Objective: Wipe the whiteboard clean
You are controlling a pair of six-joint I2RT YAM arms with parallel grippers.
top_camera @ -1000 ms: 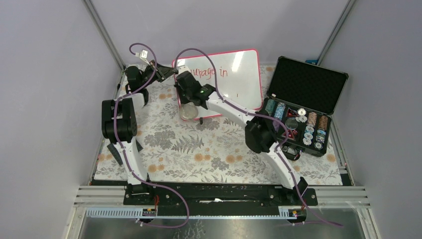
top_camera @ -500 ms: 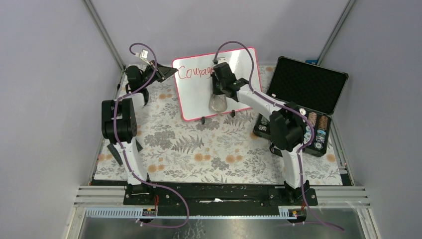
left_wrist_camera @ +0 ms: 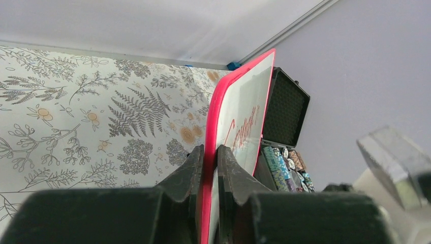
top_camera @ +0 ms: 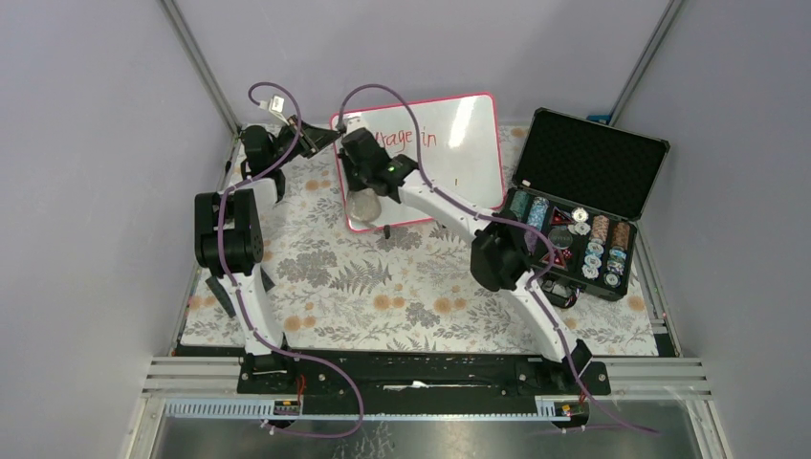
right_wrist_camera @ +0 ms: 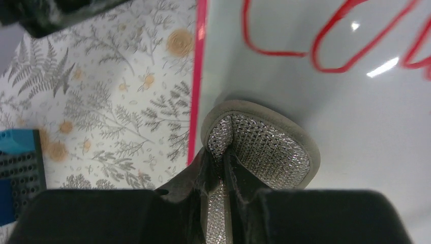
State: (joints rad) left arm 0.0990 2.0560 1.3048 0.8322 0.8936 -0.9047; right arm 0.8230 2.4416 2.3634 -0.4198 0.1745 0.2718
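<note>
Next, I sweep my right gripper back across the board and then raise the sponge (top_camera: 363, 207) toward the writing's end (top_camera: 428, 140), because the sponge is beside the pink-red frame and below the writing.
The whiteboard (top_camera: 459, 158), white with a pink-red frame and red handwriting, stands tilted at the back of the table. My left gripper (top_camera: 323, 141) is shut on its upper left edge; in the left wrist view the red frame (left_wrist_camera: 218, 117) runs between my fingers (left_wrist_camera: 209, 162). My right gripper (top_camera: 363, 191) is shut on a round silvery mesh sponge (top_camera: 364, 207) and presses it against the board's left part. In the right wrist view the sponge (right_wrist_camera: 264, 145) lies on the white surface just below the red writing (right_wrist_camera: 330, 46), near the left frame (right_wrist_camera: 195, 86).
An open black foam-lined case (top_camera: 585, 186) with stacks of coloured chips stands right of the board. A floral mat (top_camera: 383, 287) covers the table. Purple cables loop over both arms. Grey walls close in on the back and sides.
My right gripper with the sponge swept from the board's left to its middle and back to the left. The left gripper kept its hold on the board's edge.
</note>
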